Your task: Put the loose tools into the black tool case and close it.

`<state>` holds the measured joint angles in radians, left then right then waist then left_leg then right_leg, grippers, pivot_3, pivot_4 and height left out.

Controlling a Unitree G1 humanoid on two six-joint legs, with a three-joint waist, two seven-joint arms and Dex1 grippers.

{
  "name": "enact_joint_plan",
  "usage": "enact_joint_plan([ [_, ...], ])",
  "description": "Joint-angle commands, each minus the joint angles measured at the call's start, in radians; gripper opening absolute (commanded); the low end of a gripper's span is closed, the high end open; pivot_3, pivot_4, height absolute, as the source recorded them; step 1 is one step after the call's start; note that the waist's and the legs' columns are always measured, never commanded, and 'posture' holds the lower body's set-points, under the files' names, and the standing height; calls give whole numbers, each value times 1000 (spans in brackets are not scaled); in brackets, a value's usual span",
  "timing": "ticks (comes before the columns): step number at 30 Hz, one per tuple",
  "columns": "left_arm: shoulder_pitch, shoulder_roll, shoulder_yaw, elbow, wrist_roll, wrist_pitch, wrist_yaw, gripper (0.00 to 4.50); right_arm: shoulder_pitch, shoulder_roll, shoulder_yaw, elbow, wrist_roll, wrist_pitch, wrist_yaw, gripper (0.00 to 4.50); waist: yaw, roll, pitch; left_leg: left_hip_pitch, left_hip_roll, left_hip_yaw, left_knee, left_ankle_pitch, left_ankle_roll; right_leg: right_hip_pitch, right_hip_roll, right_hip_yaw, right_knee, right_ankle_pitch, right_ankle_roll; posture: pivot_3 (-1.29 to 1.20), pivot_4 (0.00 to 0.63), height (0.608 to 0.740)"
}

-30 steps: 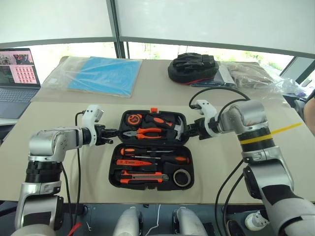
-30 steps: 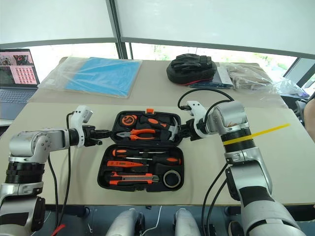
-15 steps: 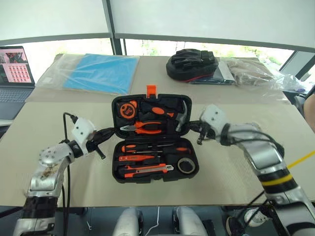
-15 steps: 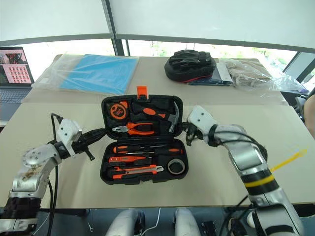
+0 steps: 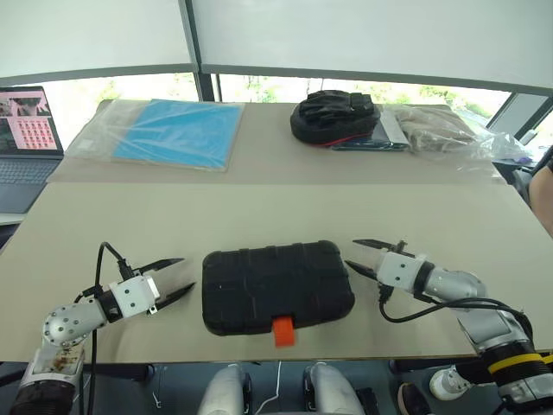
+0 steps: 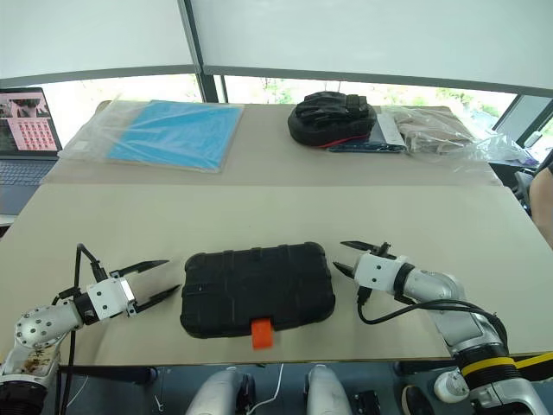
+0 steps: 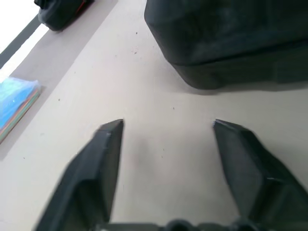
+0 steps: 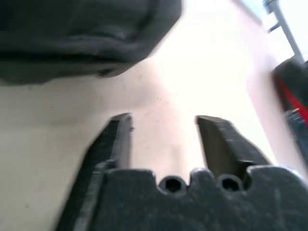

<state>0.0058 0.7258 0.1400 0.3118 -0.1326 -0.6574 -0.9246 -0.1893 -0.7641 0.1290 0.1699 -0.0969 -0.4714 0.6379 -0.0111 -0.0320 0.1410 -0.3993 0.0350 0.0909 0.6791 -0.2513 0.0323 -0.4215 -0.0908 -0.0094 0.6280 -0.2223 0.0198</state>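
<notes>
The orange latch [image 5: 283, 331] is sticking out toward the table's front edge. Next, I turn the black tool case [image 5: 275, 285] until the latch faces my right gripper before I close it.
The black tool case [image 5: 276, 285] lies shut on the beige table, textured shell up, its orange latch [image 5: 282, 331] at the near edge. The loose tools are hidden from view. My left gripper [image 5: 185, 274] is open just left of the case, apart from it, with nothing between its fingers. On the case's right side my right gripper [image 5: 351, 254] is open and empty, also a short gap away. The left wrist view shows a case corner [image 7: 231, 43] beyond the spread fingers [image 7: 103, 154]. The right wrist view shows the case's side [image 8: 82, 33] ahead of the parted fingers [image 8: 118, 139].
A lumpy black bag with red trim [image 5: 337, 118] sits at the back, beside clear plastic bags [image 5: 449, 130]. Blue sheets in a plastic sleeve [image 5: 177, 131] lie at the back left, with a laptop [image 5: 30, 130] further left. The table's front edge runs just below the case.
The case's lid has come down; the case was open with tools showing and is now shut. Both grippers have opened, rolled and drawn back to the case's sides.
</notes>
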Motion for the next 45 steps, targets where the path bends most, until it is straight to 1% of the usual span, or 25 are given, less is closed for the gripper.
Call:
enact_joint_plan([
  [1, -25, 19, 12, 15, -44, 94, -2, 3970, 52, -34, -62, -56, 105, 9, 68, 3856, 1, 0, 0, 0, 0, 0, 0, 0, 0, 0, 0, 0, 0, 0, 0, 0, 150, 740],
  [2, -48, 19, 5, 15, -55, 135, -8, 3762, 84, -49, -75, -87, 144, 34, 98, 3745, 3, 0, 0, 0, 0, 0, 0, 0, 0, 0, 0, 0, 0, 0, 0, 0, 150, 740],
  [3, -84, 16, -3, 18, -61, 173, -8, 3435, 130, -68, -87, -140, 206, 89, 144, 3531, 9, 0, 0, 0, 0, 0, 0, 0, 0, 0, 0, 0, 1, 0, 0, 0, 150, 740],
  [4, -107, 13, -7, 18, -64, 198, -8, 3155, 163, -81, -95, -180, 247, 131, 174, 3171, 14, 0, 0, 0, 0, -1, 0, 0, 0, 0, 0, -1, 1, 0, 0, 0, 150, 740],
  [6, -167, 4, -27, 13, -67, 259, -23, 2252, 252, -119, -109, -279, 324, 197, 238, 2420, 19, 0, 0, -1, 0, -1, 1, 0, 0, 0, 0, -1, 1, 0, 0, 0, 150, 740],
  [7, -198, -2, -38, 12, -72, 292, -35, 1931, 298, -140, -116, -332, 356, 242, 263, 2167, 24, 0, 0, -1, 0, -2, 1, 0, 0, 1, 0, -1, 1, 0, 0, 0, 150, 740],
  [8, -237, -11, -54, 18, -73, 327, -44, 1450, 347, -162, -120, -390, 382, 282, 287, 1747, 24, 0, 0, -1, -1, -2, 1, 0, 0, 1, 0, -1, 1, 0, 1, 0, 150, 740],
  [10, -302, -28, -86, 30, -77, 383, -76, 748, 418, -196, -114, -484, 403, 363, 315, 1165, 25, 0, 0, -1, -1, -2, 2, 0, 0, 2, 0, -1, 1, 0, 1, 0, 150, 740],
  [11, -325, -34, -101, 33, -75, 406, -92, 278, 439, -202, -109, -519, 402, 385, 322, 751, 25, -1, 0, -1, -1, -2, 2, 0, 0, 2, 0, -1, 1, 1, 1, 0, 150, 740],
  [12, -353, -42, -122, 46, -67, 417, -109, 77, 451, -202, -94, -557, 402, 424, 321, 517, 23, -1, 0, -1, -1, -2, 2, 0, 0, 2, 0, -1, 1, 1, 1, 0, 150, 740],
  [13, -372, -47, -137, 54, -61, 430, -122, 0, 456, -199, -82, -587, 400, 455, 319, 160, 20, -1, -1, -1, -1, -2, 2, 0, 0, 2, 0, -1, 1, 0, 1, 0, 150, 740],
  [14, -390, -50, -158, 62, -56, 451, -147, 0, 450, -187, -62, -616, 391, 486, 312, 21, 17, -1, -1, -1, -1, -2, 2, 0, 0, 1, 1, 0, 0, 0, 1, 0, 150, 740],
  [16, -407, -49, -188, 66, -55, 501, -188, 0, 432, -165, -28, -655, 375, 547, 298, 21, 13, -1, -1, -1, -1, -2, 2, 0, 0, 1, 2, 0, 1, 0, 1, 0, 150, 740],
  [19, -420, -35, -235, 61, -59, 573, -276, 0, 350, -112, 58, -675, 331, 650, 277, 21, 9, -2, 0, -1, -1, -2, 2, 0, 0, 0, 4, 0, 1, -1, 0, 0, 150, 740],
  [21, -416, -28, -242, 45, -62, 603, -300, 0, 311, -86, 86, -672, 303, 671, 269, 21, 10, -2, 0, -2, -1, -3, 2, 0, 0, -1, 5, 1, 1, -1, 0, 0, 150, 740],
  [23, -395, -17, -231, 10, -82, 652, -314, 0, 237, -37, 115, -630, 257, 673, 240, 21, 10, -3, 0, -4, -1, -4, 3, 0, 0, -2, 5, 0, 1, -1, 0, 0, 150, 740],
  [26, -345, 9, -205, -63, -129, 750, -332, 0, 129, 46, 123, -557, 217, 681, 191, 21, -1, -4, 1, -4, 0, -3, 4, 0, 0, -2, 5, 0, 1, -1, 0, 0, 150, 740],
  [29, -273, 33, -166, -153, -179, 822, -333, 0, 52, 92, 130, -496, 195, 670, 195, 21, -2, -4, 1, -4, 1, -4, 4, 0, 0, -3, 4, 1, 2, -1, 0, 0, 150, 740],
  [31, -225, 44, -145, -195, -182, 842, -311, 0, 4, 120, 138, -449, 178, 666, 192, 21, -1, -4, 1, -5, 1, -4, 4, 0, 0, -3, 4, 0, 2, -1, 0, 0, 150, 740],
  [34, -142, 26, -90, -265, -198, 863, -235, 0, -88, 171, 139, -349, 161, 654, 187, 21, -4, -4, 2, -5, 1, -4, 3, 0, 0, -4, 4, 0, 2, -1, 0, 0, 150, 740],
  [37, -115, 7, -59, -298, -215, 870, -192, 0, -114, 179, 135, -305, 150, 638, 199, 21, -2, -3, 2, -6, 0, -4, 3, 0, 0, -4, 4, 0, 2, -1, 0, 0, 150, 740],
  [40, -130, -30, 32, -335, -326, 928, -157, 0, -102, 149, 110, -305, 156, 626, 221, 21, 6, -4, 2, -6, 0, -5, 3, 0, 0, -3, 2, -1, 2, -1, 0, 0, 150, 740],
  [42, -167, -12, 68, -323, -359, 957, -162, 0, -61, 113, 63, -346, 189, 646, 238, 21, 11, -4, 2, -6, -1, -5, 4, 0, 0, -3, 2, -1, 2, -1, 0, 0, 150, 740],
  [45, -207, 30, 58, -341, -396, 1021, -211, 0, 13, 68, 12, -431, 245, 703, 268, 21, 22, -4, 3, -6, -2, -6, 4, 0, 0, -2, 1, -3, 2, -1, 1, 0, 150, 740],
])
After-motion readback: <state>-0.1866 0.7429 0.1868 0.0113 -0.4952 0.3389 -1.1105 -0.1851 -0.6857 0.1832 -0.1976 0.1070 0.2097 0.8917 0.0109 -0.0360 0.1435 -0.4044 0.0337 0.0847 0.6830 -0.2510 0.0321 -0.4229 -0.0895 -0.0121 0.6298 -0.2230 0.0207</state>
